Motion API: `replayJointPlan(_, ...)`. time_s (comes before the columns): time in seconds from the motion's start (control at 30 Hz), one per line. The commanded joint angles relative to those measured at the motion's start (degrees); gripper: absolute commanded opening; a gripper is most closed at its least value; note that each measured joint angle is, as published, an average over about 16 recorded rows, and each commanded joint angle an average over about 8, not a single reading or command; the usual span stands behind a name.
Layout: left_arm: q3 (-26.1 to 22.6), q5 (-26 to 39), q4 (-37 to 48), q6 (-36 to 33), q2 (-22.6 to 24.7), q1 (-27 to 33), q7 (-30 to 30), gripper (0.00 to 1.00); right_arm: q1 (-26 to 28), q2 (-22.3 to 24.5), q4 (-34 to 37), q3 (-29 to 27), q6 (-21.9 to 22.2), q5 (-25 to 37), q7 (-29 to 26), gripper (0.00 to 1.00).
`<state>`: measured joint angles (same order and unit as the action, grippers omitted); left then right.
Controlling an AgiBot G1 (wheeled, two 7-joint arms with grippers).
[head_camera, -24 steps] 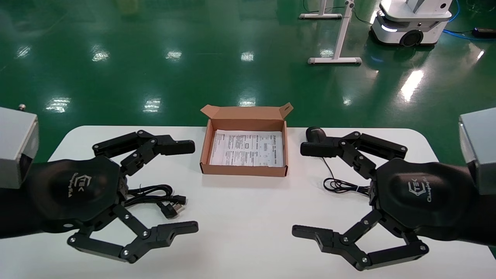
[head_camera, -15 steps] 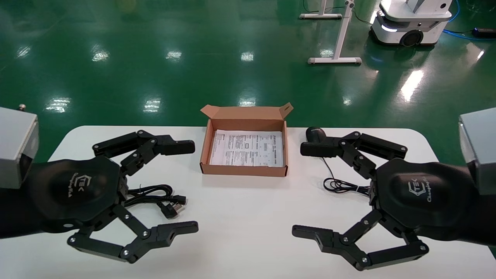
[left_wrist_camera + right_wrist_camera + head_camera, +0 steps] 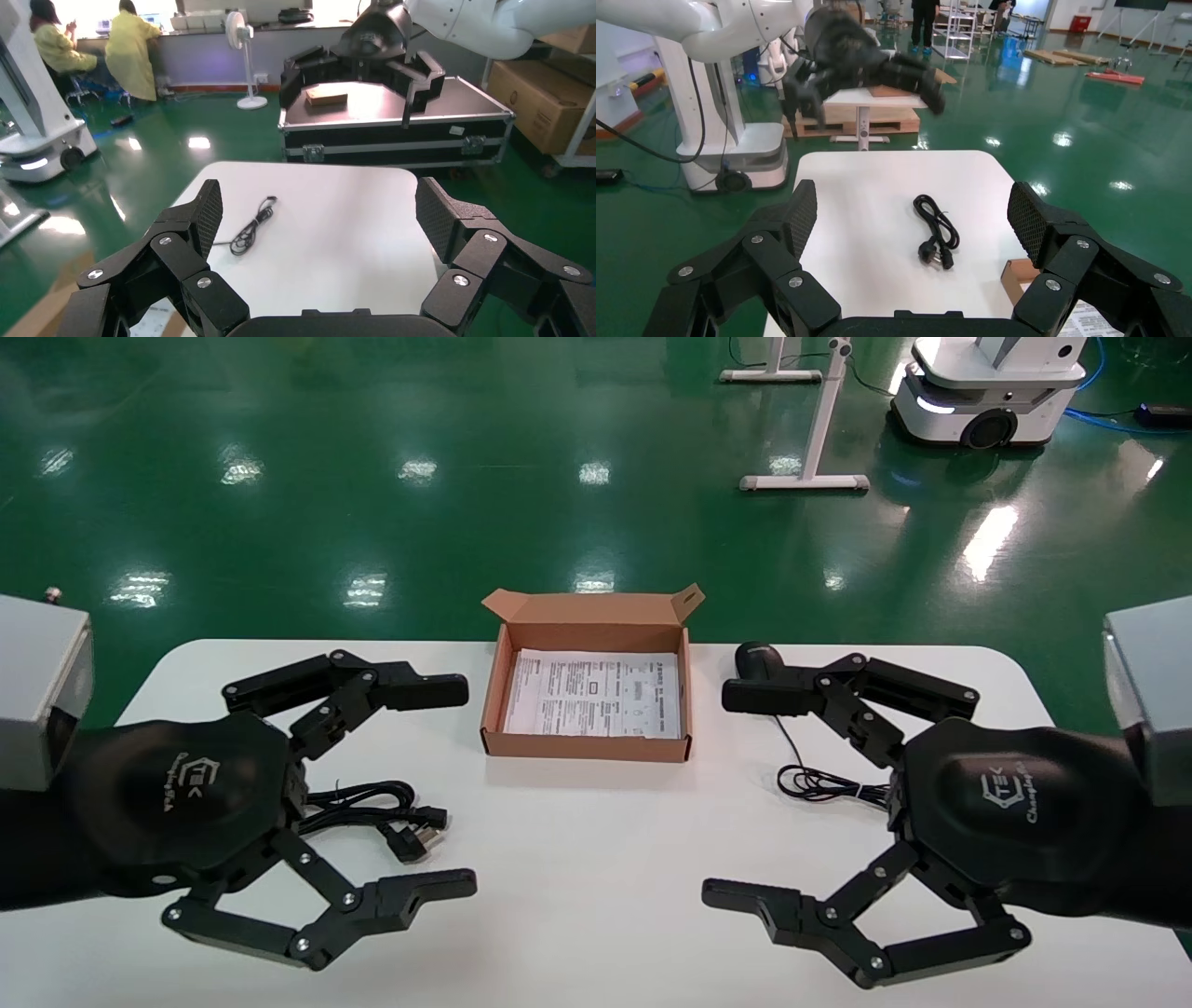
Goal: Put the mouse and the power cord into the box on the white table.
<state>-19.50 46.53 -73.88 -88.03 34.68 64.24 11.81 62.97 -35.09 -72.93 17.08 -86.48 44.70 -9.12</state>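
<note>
I should carry on going down, because my left gripper's open fingers face across the power cord's narrow width (image 3: pixel 374 803). I should go on until they are on either side of the coiled loops (image 3: pixel 329 812), and then close them.
The open brown box (image 3: pixel 587 745) sits mid-table at the far edge of the white table (image 3: pixel 596 868), with a printed sheet at its bottom. The black mouse (image 3: pixel 756 658) lies right of the box, partly behind my right gripper's upper finger; its thin cable (image 3: pixel 819 782) trails toward me and also shows in the left wrist view (image 3: pixel 247 228). The coiled power cord (image 3: pixel 372 808) lies left of the box, seen whole in the right wrist view (image 3: pixel 937 232). My left gripper (image 3: pixel 464 786) hovers open over the cord. My right gripper (image 3: pixel 717 794) hovers open, with nothing held.
The table's far edge drops to a green floor. A white mobile robot base (image 3: pixel 987 393) and white stand legs (image 3: pixel 805 481) are far behind at the right. The box's lid flap (image 3: pixel 596 607) stands up at the back.
</note>
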Motion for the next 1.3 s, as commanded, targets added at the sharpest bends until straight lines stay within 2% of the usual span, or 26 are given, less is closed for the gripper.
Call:
replayJointPlan(0.03,-0.58,1.07,-0.32,-0.93,-0.15,0.35,0.43,1.0,-0.16,0.09,-0.28,-0.08,0.04,-0.14,-0.04,1.0)
replayJointPlan(0.2,-8.09,10.24,1.0,-2.9,-0.1,6.83,1.22,1.0,4.71,-0.88,3.57,3.45,-2.7,8.78,5.01,1.0)
replayJointPlan(0.37,-15.24,20.47,6.32,-2.5,1.62,13.3,-0.96,1.0,11.66,-4.04,13.99,9.02,-2.92,20.5,12.74,1.0)
replayJointPlan(0.57,-21.39,32.84,19.54,-1.39,6.59,21.52,-7.48,1.0,19.01,-9.99,30.26,13.82,2.8,33.14,22.72,1.0)
replayJointPlan(0.73,-25.04,41.88,33.48,0.91,11.48,27.87,-14.92,1.0,24.1,-15.41,42.89,16.86,8.21,40.69,30.81,1.0)
replayJointPlan(0.97,-28.2,49.15,49.37,5.06,17.43,33.35,-24.79,1.0,29.09,-20.84,56.28,19.68,13.29,46.4,40.21,1.0)
replayJointPlan(1.23,-29.13,51.18,61.64,9.57,21.75,35.45,-32.7,1.0,31.86,-23.96,65.81,20.32,17.35,47.81,46.42,1.0)
replayJointPlan(1.27,-29.16,51.25,62.72,10.04,22.09,35.57,-33.42,1.0,32.0,-24.22,66.62,20.31,17.75,47.83,46.81,0.99)
replayJointPlan(1.3,-29.16,51.29,63.7,10.44,22.38,35.67,-34.07,1.0,32.09,-24.46,67.37,20.31,18.11,47.84,47.12,0.92)
